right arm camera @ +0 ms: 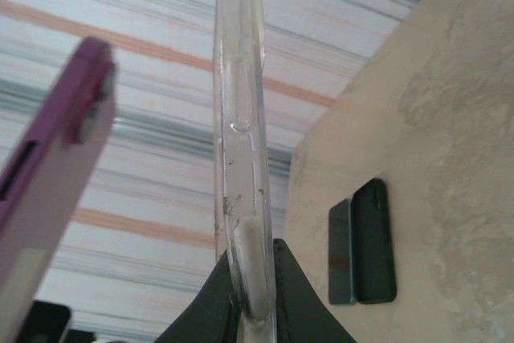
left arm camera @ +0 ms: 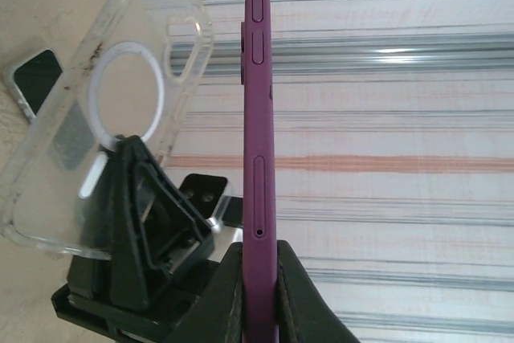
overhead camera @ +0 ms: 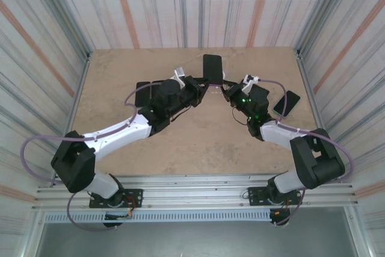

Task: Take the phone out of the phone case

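Observation:
The purple phone (overhead camera: 212,69) is all the way out of the clear phone case, so I should keep lowering it with my left gripper until it meets the tan table (overhead camera: 195,118), then let go.
The purple phone (left arm camera: 259,118) stands upright and edge-on in the left wrist view, with my left gripper (left arm camera: 259,251) shut on its lower end. The clear phone case (right arm camera: 241,118) stands apart from it, empty, with my right gripper (right arm camera: 250,251) shut on its bottom edge. Seen from the left wrist, the case (left arm camera: 104,118) tilts away to the left of the phone, a white ring on its back. From above, the phone (overhead camera: 212,67) shows its dark face at the table's far middle, between the left gripper (overhead camera: 203,86) and the right gripper (overhead camera: 230,90).
A dark phone (overhead camera: 287,103) lies flat on the table at the right, also in the left wrist view (left arm camera: 32,78). Two dark flat slabs (right arm camera: 361,242) lie side by side at the left (overhead camera: 142,93). Striped walls enclose the tan table (overhead camera: 192,142).

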### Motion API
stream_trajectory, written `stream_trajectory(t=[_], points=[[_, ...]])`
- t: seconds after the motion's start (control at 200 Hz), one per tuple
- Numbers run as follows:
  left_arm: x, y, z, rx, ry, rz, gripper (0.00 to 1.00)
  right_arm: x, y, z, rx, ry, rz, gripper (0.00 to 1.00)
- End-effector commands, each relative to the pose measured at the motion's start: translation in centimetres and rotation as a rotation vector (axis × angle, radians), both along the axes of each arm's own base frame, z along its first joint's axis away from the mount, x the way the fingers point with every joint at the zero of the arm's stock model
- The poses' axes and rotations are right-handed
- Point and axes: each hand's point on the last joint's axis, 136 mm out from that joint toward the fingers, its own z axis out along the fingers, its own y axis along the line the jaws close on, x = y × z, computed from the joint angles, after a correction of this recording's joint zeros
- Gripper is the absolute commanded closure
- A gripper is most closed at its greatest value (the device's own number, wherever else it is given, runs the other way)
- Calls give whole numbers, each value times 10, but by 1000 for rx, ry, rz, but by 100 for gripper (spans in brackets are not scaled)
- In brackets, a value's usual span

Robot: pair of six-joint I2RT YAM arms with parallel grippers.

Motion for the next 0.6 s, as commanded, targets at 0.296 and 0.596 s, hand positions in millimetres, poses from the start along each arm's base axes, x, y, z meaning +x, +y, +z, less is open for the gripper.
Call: stream_trajectory(t=[0.296, 0.596], points=[[14, 68, -22, 61, -51, -4, 100, 0, 3, -15, -97, 24, 14, 100], [47, 116, -97, 185, 27, -5, 100, 2, 28, -42, -164, 72, 51, 100]])
